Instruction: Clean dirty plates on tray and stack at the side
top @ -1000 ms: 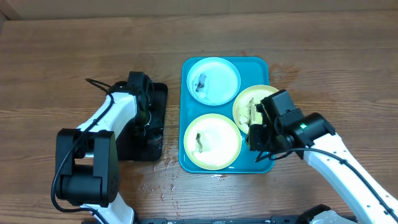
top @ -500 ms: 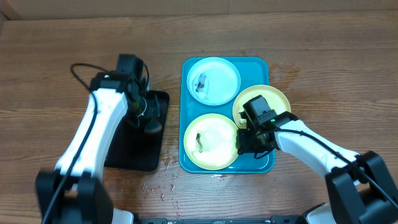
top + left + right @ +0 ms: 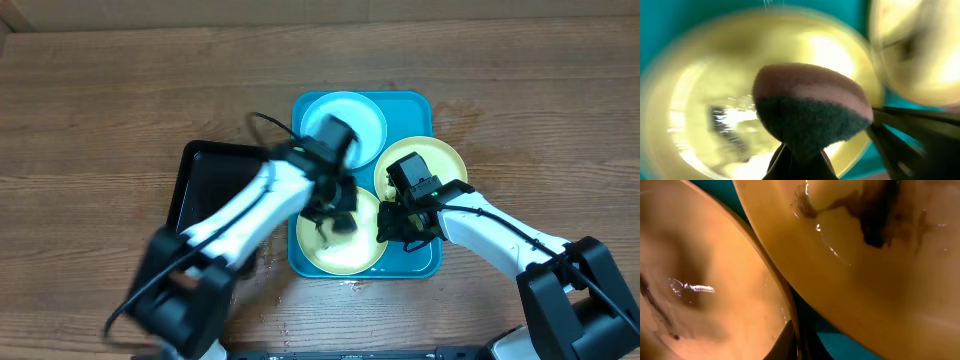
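Note:
My left gripper faces a dark smear [image 3: 726, 131] beside the sponge on the front plate, so it should wipe back across it toward the rim [image 3: 299, 232] nearest the black tray.
The turquoise tray [image 3: 415, 105] holds three plates. The mint plate [image 3: 358, 118] is at the back, partly under my left arm. One yellow-green plate [image 3: 432, 158] with dark smears lies at the right; it also shows in the right wrist view [image 3: 865, 255]. The other yellow-green plate [image 3: 352, 250] is at the front. My left gripper [image 3: 337, 212] is shut on a pink-and-dark-green sponge [image 3: 810, 112], held just over the smeared front plate [image 3: 705, 100]. My right gripper [image 3: 392, 226] is shut on the front plate's right rim [image 3: 790, 310], one finger inside and one outside.
A narrow black tray [image 3: 205, 190] lies left of the turquoise tray. Water drops spot the wooden table [image 3: 270, 290] in front of the trays. The right plate overhangs the turquoise tray's right rim.
My left arm has swung right from the black tray to over the front plate, carrying the sponge. My right gripper has come down to the front plate's rim and shut.

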`<control>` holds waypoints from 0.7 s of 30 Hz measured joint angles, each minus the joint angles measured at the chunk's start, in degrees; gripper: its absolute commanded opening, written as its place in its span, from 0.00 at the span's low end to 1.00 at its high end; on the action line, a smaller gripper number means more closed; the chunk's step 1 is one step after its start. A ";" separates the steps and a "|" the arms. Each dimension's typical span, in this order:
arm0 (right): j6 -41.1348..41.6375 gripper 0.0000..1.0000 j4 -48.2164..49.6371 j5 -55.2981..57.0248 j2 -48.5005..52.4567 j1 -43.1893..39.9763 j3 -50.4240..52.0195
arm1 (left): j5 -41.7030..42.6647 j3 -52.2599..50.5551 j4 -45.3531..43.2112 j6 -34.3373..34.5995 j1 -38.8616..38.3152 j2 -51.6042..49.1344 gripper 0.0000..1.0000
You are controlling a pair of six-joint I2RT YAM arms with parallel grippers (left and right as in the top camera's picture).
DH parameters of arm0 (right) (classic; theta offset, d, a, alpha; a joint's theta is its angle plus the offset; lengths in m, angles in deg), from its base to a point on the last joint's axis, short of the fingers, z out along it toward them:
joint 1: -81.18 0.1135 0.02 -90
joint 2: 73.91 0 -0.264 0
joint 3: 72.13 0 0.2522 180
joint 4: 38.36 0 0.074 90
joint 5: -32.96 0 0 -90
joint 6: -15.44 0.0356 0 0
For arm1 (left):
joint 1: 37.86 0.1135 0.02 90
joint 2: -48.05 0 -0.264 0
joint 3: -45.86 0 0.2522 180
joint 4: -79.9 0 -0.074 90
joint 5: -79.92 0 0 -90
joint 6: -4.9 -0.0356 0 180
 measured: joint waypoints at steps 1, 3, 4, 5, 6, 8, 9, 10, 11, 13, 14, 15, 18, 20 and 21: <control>0.09 0.04 0.00 0.00 -0.02 0.00 0.00 | 0.17 -0.09 -0.07 1.40 -0.94 -1.92 0.04; 0.17 0.04 -0.20 0.11 -0.04 0.00 0.00 | 0.42 -0.37 0.26 3.32 -1.79 -5.25 0.04; 0.24 0.04 -0.20 0.20 -0.04 0.00 0.00 | 0.42 -0.48 0.74 4.00 -1.79 -6.47 0.04; 0.24 0.04 -0.24 0.26 -0.04 0.02 0.00 | 0.46 -0.55 1.36 4.68 -1.46 -7.63 0.04; 0.33 0.04 -0.22 0.26 -0.04 0.04 0.00 | 0.81 -0.50 1.77 4.98 -0.96 -8.00 0.04; 0.37 0.04 -0.24 0.28 -0.04 0.07 0.00 | -0.66 -0.22 4.42 5.49 0.81 -7.96 0.04; 0.37 0.04 -0.20 0.31 -0.04 0.07 0.00 | -1.77 -0.13 5.57 5.57 1.60 -7.96 0.04; 0.37 0.04 -0.24 0.31 -0.04 0.07 0.00 | -3.87 -0.02 6.82 5.53 2.49 -7.96 0.04; 0.37 0.04 -0.24 0.35 -0.04 0.07 0.00 | -6.05 0.09 7.65 5.33 3.26 -7.93 0.04; 0.39 0.04 -0.22 0.33 -0.04 0.07 0.00 | -9.88 0.24 8.41 4.46 4.94 -7.93 0.04; 0.39 0.04 -0.09 0.28 -0.04 0.09 0.00 | -10.64 0.26 8.33 3.74 5.35 -7.93 0.04; 0.44 0.04 0.09 0.31 -0.04 0.20 0.00 | -11.19 0.35 8.17 2.93 5.42 -7.93 0.04; 0.59 0.04 0.35 0.48 -0.04 0.31 0.00 | -11.43 0.46 7.04 0.92 5.40 -7.93 0.04; 0.66 0.04 0.44 1.20 -0.04 0.26 -0.02 | -9.60 0.33 5.03 -0.22 5.55 -7.93 0.04; 0.76 0.04 0.42 1.53 -0.07 0.20 -0.02 | -7.41 0.24 2.91 -0.72 5.66 -7.93 0.04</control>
